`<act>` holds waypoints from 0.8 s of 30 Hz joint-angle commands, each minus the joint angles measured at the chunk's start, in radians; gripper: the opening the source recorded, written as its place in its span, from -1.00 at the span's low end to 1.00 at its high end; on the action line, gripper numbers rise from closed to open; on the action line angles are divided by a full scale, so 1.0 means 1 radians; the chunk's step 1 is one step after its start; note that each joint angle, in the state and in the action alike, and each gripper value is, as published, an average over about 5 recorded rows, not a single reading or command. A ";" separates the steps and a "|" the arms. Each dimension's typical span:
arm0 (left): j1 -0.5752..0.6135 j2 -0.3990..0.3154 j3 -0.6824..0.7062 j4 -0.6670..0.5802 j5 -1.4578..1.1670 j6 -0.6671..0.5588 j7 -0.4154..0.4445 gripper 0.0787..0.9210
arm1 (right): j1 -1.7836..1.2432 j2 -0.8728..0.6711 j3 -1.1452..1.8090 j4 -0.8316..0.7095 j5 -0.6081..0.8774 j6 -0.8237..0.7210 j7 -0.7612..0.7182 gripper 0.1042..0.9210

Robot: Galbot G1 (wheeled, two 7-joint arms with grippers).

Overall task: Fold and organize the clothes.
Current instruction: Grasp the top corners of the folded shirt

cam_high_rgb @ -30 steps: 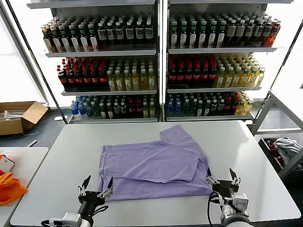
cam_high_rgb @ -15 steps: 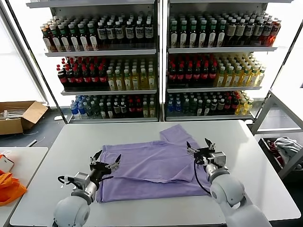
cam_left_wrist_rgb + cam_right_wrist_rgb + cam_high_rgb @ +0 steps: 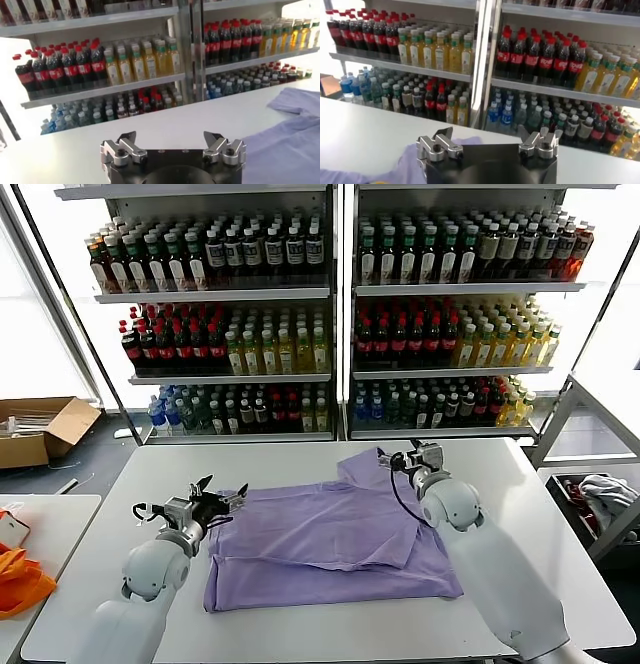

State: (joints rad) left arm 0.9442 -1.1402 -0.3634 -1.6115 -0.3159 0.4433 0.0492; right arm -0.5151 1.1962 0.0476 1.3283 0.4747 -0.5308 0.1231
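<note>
I expect the T-shirt's far edge [image 3: 292, 488] to fold over in bunched layers when I pull it closer, because a loose flap [image 3: 325, 564] lies crumpled across the lavender T-shirt.
A lavender T-shirt [image 3: 330, 544] lies partly folded on the white table [image 3: 500, 484], one sleeve pointing toward the far edge. My left gripper [image 3: 222, 496] hovers open at the shirt's far left corner, nothing between its fingers. In the left wrist view the left gripper [image 3: 169, 136] stands wide over bare table, with the shirt [image 3: 290, 135] off to one side. My right gripper [image 3: 405, 454] is open just above the far sleeve. In the right wrist view the right gripper [image 3: 492, 134] is empty, with lavender fabric [image 3: 410, 160] beneath it.
Shelves of drink bottles [image 3: 330, 314] stand right behind the table. A cardboard box [image 3: 40, 429] sits on the floor at the left, and an orange item [image 3: 20, 579] lies on a side table. A bin with cloth [image 3: 600, 504] is at the right.
Both arms have swept from the table's near edge across the shirt toward its far side: the left to the far left corner, the right to the far sleeve. Both stayed open.
</note>
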 commanded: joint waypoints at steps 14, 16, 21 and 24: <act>-0.065 0.014 0.031 0.116 -0.021 0.078 0.006 0.77 | 0.109 0.131 0.015 -0.277 -0.033 0.013 -0.012 0.76; -0.061 0.012 0.031 0.113 -0.021 0.078 0.005 0.77 | 0.103 0.147 0.029 -0.282 -0.042 0.014 -0.013 0.76; -0.060 0.008 0.028 0.117 -0.026 0.080 0.003 0.77 | 0.094 0.177 0.042 -0.301 -0.070 0.019 -0.019 0.76; -0.060 0.010 0.026 0.118 -0.032 0.082 0.000 0.77 | 0.095 0.193 0.048 -0.316 -0.084 0.023 -0.025 0.76</act>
State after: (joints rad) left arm 0.8907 -1.1335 -0.3380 -1.5069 -0.3401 0.5152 0.0510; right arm -0.4290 1.3496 0.0812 1.0598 0.4131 -0.5104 0.1040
